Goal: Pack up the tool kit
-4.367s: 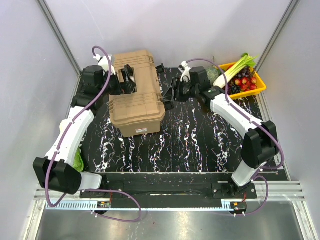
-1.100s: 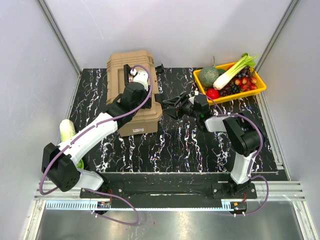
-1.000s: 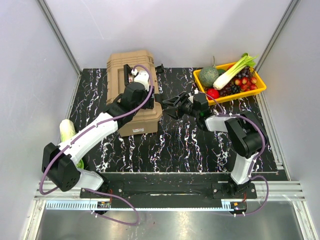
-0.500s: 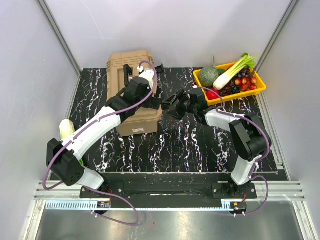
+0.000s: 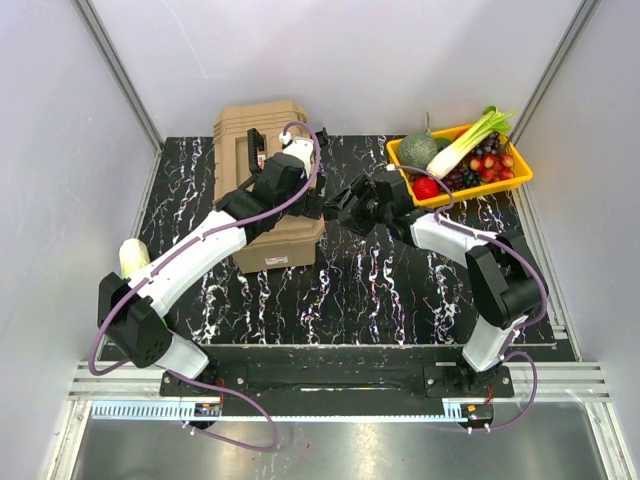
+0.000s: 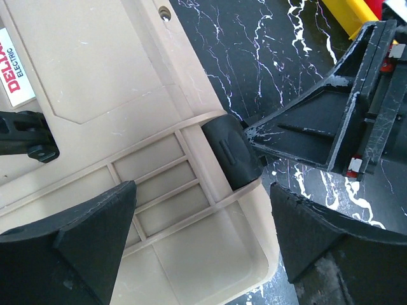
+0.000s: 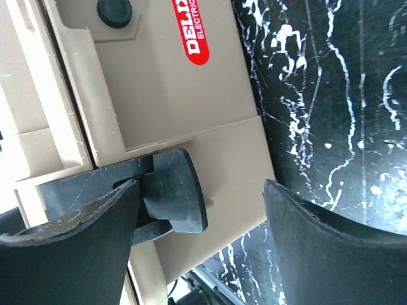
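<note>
I should press the lid's corner (image 6: 243,238) with my left gripper while my right gripper pushes the latch shut, because the latch's loose end (image 7: 180,196) sticks out from the box's side.
The tool kit is a tan toolbox (image 5: 262,128) with its ribbed lid down, standing at the back left of the black marbled mat. My left gripper (image 5: 318,198) hovers over the box's right edge, jaws open. In the left wrist view the ribbed lid (image 6: 152,184) and a black latch (image 6: 231,152) lie between and ahead of its fingers (image 6: 82,244). My right gripper (image 5: 346,206) faces the same side from the right, also open. The right wrist view shows the latch (image 7: 178,194) beside its left finger (image 7: 76,248) and a red label (image 7: 197,35) on the box.
A yellow tray (image 5: 523,176) of vegetables and fruit stands at the back right. A pale green cabbage (image 5: 131,258) lies at the mat's left edge by the left arm. Grey walls and metal posts close in the sides.
Both grippers have opened wider. The left gripper has shifted to the right, over the box's right edge.
</note>
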Robot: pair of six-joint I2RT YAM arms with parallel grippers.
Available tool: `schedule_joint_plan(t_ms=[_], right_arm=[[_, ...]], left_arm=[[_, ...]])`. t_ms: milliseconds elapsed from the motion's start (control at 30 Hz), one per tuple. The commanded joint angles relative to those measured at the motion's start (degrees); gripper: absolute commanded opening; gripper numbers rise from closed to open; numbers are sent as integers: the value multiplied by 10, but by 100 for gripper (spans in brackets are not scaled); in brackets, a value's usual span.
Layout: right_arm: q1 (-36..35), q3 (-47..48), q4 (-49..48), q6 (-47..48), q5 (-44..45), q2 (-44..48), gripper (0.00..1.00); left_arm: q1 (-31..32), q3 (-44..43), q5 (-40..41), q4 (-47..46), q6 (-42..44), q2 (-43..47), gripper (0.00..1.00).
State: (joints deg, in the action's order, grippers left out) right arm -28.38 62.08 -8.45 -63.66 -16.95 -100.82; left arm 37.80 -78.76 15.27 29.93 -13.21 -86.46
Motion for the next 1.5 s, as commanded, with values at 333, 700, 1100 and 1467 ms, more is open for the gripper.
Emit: schedule_joint_plan(t_ms=[333,700,1100,1467], right_arm=[[-13,77,237,125,145,62,64],[-15,197,374,334,184,8,21],[-55,369,479,438,223,-124,0],[-84,436,497,528,188,-199,0]], left_arm=[[-20,78,39,143,-33,-8,91],[-19,116,1,88,-50,34,89],[-20,213,-44,-8,-99,104,72],[-23,287,-110,-73,-107,125,48]])
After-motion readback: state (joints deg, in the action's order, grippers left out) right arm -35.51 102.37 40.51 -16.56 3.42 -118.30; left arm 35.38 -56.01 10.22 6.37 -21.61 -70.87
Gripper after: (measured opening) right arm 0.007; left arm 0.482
